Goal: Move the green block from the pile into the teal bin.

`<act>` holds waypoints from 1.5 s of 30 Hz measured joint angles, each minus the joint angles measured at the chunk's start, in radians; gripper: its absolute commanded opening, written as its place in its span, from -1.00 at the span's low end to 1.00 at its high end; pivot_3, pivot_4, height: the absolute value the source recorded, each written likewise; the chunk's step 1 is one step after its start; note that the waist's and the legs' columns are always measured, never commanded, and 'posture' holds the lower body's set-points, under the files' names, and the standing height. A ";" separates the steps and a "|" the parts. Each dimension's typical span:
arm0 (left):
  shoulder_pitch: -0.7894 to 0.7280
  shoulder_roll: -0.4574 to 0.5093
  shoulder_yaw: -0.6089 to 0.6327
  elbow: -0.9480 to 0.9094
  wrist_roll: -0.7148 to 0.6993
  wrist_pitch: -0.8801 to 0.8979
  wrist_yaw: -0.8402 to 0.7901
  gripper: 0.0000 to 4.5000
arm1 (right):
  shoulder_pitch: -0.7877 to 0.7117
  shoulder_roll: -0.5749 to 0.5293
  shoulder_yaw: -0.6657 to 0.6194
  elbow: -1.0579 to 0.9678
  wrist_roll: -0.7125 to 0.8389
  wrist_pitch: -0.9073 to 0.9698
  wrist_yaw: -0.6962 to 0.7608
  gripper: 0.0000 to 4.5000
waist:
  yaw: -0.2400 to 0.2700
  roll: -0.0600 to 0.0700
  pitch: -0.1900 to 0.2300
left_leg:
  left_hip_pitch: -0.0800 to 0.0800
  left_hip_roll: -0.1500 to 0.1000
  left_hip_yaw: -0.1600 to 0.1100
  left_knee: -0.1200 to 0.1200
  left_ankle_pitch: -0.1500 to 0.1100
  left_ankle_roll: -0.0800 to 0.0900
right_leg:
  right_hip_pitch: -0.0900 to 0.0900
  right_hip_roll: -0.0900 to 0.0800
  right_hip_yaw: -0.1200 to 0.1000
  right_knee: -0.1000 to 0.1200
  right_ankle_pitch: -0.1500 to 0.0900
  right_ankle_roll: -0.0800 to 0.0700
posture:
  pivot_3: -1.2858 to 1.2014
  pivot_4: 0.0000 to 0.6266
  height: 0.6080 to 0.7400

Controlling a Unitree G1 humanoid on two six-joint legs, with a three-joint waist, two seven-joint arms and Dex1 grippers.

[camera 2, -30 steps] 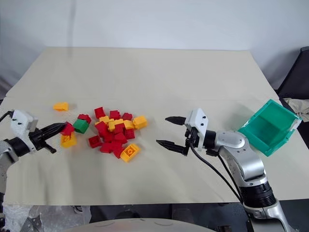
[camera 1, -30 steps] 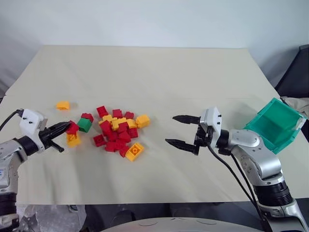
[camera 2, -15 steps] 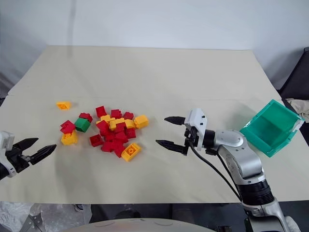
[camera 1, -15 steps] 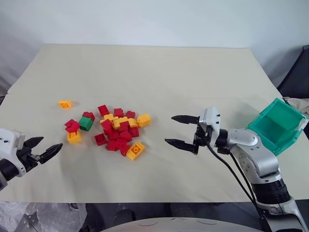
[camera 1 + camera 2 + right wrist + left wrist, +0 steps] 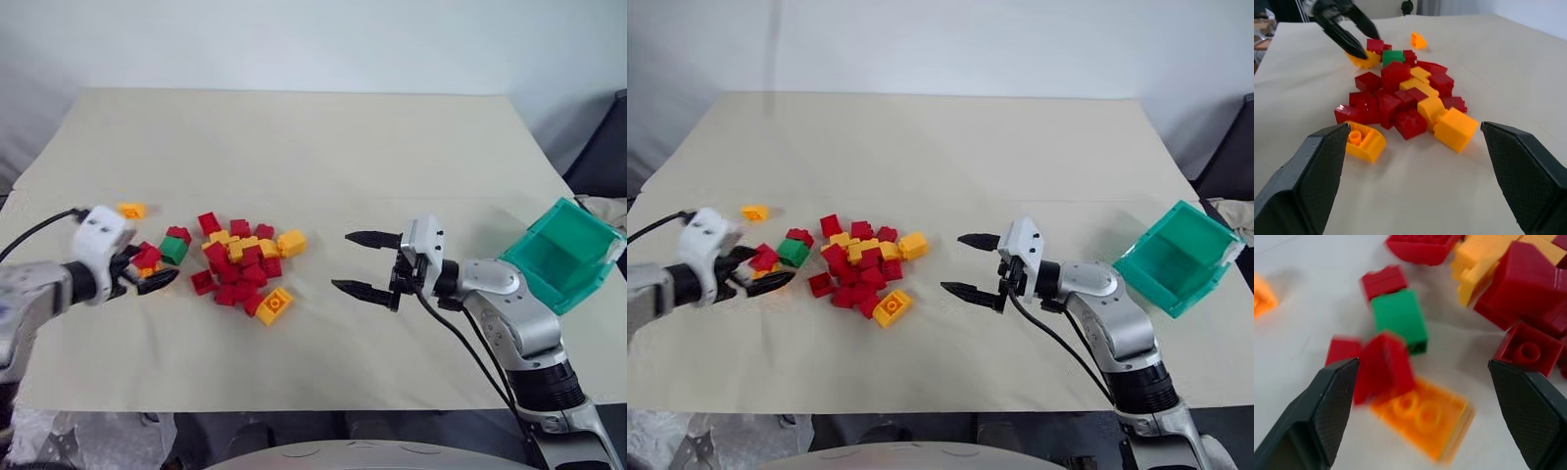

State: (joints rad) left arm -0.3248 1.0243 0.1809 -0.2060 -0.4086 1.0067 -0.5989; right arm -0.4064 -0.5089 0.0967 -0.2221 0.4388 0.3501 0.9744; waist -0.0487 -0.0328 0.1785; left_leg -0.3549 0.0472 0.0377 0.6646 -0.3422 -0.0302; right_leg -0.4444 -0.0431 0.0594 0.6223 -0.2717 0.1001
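The green block has clear gaps (image 5: 193, 254) beside it for both fingers, so the robot's left gripper should keep going over the nearer red brick and close on the green block (image 5: 173, 251).
The green block (image 5: 173, 251) lies at the left edge of the pile (image 5: 245, 262) of red and yellow-orange bricks on the cream table. My left gripper (image 5: 152, 269) stands open just left of it, its fingers either side of a red brick (image 5: 1382, 366) and a yellow-orange brick (image 5: 1425, 418). In the left wrist view the green block (image 5: 1399, 319) sits just beyond those two. To the right of the pile my right gripper (image 5: 342, 260) hangs open and empty, pointing at the bricks. The teal bin (image 5: 560, 253) sits tilted at the table's right edge.
A lone yellow-orange brick (image 5: 130, 210) lies apart, behind and left of the pile. Bare table (image 5: 313, 147) stretches behind the pile and between the pile and the right gripper. A dark object (image 5: 602, 147) stands beyond the right edge.
My left gripper has opened; it drew back toward the near left, then returned to the pile's left edge. The right arm has kept still.
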 measured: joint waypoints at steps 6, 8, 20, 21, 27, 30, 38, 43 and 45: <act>-0.203 0.003 -0.181 0.153 0.068 0.082 -0.008 0.99 | 0.009 0.001 0.003 -0.001 -0.004 0.002 -0.009 1.00 | -0.004 0.001 0.001 | 0.000 0.000 0.001 0.000 0.000 0.000 | 0.000 0.002 0.001 0.003 0.000 0.000 | 0.03 -0.52 1.00; -0.253 -0.005 -0.235 0.209 0.092 0.079 -0.023 0.99 | 0.008 0.002 0.004 -0.001 -0.005 0.003 -0.009 1.00 | -0.003 0.001 0.001 | 0.000 0.000 0.001 0.001 0.000 0.000 | 0.000 0.002 0.001 0.003 0.000 0.000 | 0.03 -0.52 1.00; -0.473 -0.071 -0.453 0.456 0.206 0.067 -0.177 0.91 | -0.018 0.008 0.008 0.019 -0.013 0.003 -0.011 1.00 | 0.001 0.001 0.001 | 0.000 0.000 0.002 0.003 0.001 0.000 | 0.000 0.003 0.001 0.004 0.000 0.000 | 0.03 -0.52 1.00; -0.483 -0.067 -0.470 0.457 0.218 0.073 -0.191 0.82 | -0.018 0.008 0.008 0.019 -0.015 0.003 -0.012 1.00 | 0.002 0.001 0.001 | 0.000 0.000 0.002 0.003 0.001 0.000 | 0.000 0.003 0.001 0.004 0.000 0.000 | 0.03 -0.52 1.00; -0.529 -0.077 -0.501 0.510 0.260 0.080 -0.214 0.01 | -0.018 0.010 0.008 0.020 -0.019 0.002 -0.025 1.00 | 0.002 0.001 0.001 | 0.000 0.000 0.002 0.004 0.001 0.001 | 0.000 0.003 0.001 0.005 0.000 0.000 | 0.03 -0.52 1.00; -0.539 -0.090 -0.496 0.532 0.271 0.071 -0.215 -0.33 | -0.017 0.013 0.008 0.020 -0.020 0.002 -0.028 1.00 | 0.003 0.001 0.001 | 0.000 0.000 0.001 0.004 0.001 0.001 | 0.000 0.003 0.001 0.005 0.000 0.000 | 0.03 -0.52 1.00; -0.541 -0.114 -0.361 0.391 0.227 -0.008 -0.250 -0.33 | -0.014 -0.006 0.003 0.019 -0.020 0.001 -0.032 1.00 | 0.021 0.001 0.001 | -0.002 0.000 0.001 0.005 0.001 0.001 | 0.000 0.002 0.001 0.004 0.000 0.001 | 0.03 -0.52 1.00; -0.512 -0.155 -0.300 0.298 0.178 -0.066 -0.276 -0.33 | 0.023 -0.062 -0.050 0.008 -0.014 0.003 -0.028 1.00 | 0.027 0.001 0.001 | -0.004 -0.001 0.001 0.007 0.001 0.001 | 0.000 0.001 0.001 0.004 0.001 0.002 | 0.03 -0.52 1.00; -0.505 -0.197 -0.299 0.258 0.169 -0.104 -0.277 -0.33 | 0.044 -0.084 -0.081 0.003 -0.007 0.010 -0.028 1.00 | 0.030 0.002 0.002 | -0.006 -0.001 0.001 0.011 0.001 0.001 | 0.000 0.001 0.001 0.004 0.002 0.003 | 0.03 -0.52 1.00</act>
State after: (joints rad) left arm -0.8302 0.8269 -0.1183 0.0523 -0.2400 0.9028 -0.8764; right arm -0.3627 -0.5932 0.0157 -0.2193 0.4315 0.3605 0.9462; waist -0.0183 -0.0310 0.1801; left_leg -0.3606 0.0463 0.0384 0.6754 -0.3411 -0.0288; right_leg -0.4447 -0.0419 0.0605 0.6263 -0.2701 0.1036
